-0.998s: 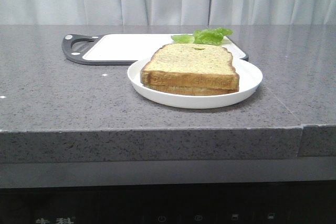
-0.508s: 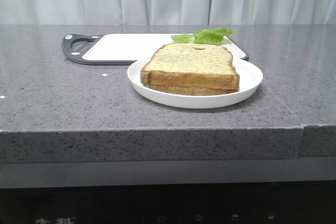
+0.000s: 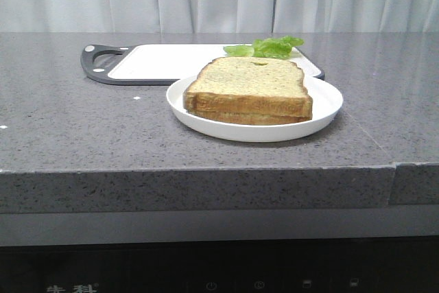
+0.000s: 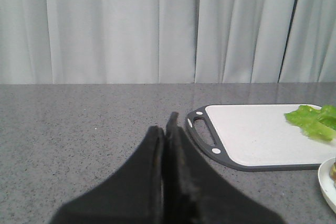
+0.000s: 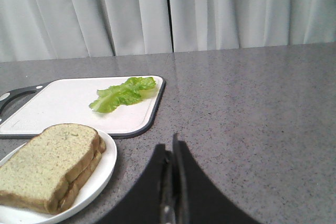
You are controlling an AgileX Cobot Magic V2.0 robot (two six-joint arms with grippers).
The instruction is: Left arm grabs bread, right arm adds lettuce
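The robot's left gripper should lift the top slice of bread out of the way before the right gripper takes the lettuce, because the top slice covers the matching slice.
The bread, a tan slice with a small hole near its far edge, lies on top of a matching slice on a white plate in the front view. The stack also shows in the right wrist view. The lettuce lies on the white cutting board behind the plate; it also shows in the left wrist view and the right wrist view. My left gripper is shut and empty over bare counter. My right gripper is shut and empty, beside the plate. Neither arm shows in the front view.
The cutting board has a dark grey rim and a handle at its left end. Grey curtains hang behind the stone counter. The counter's front edge runs close below the plate.
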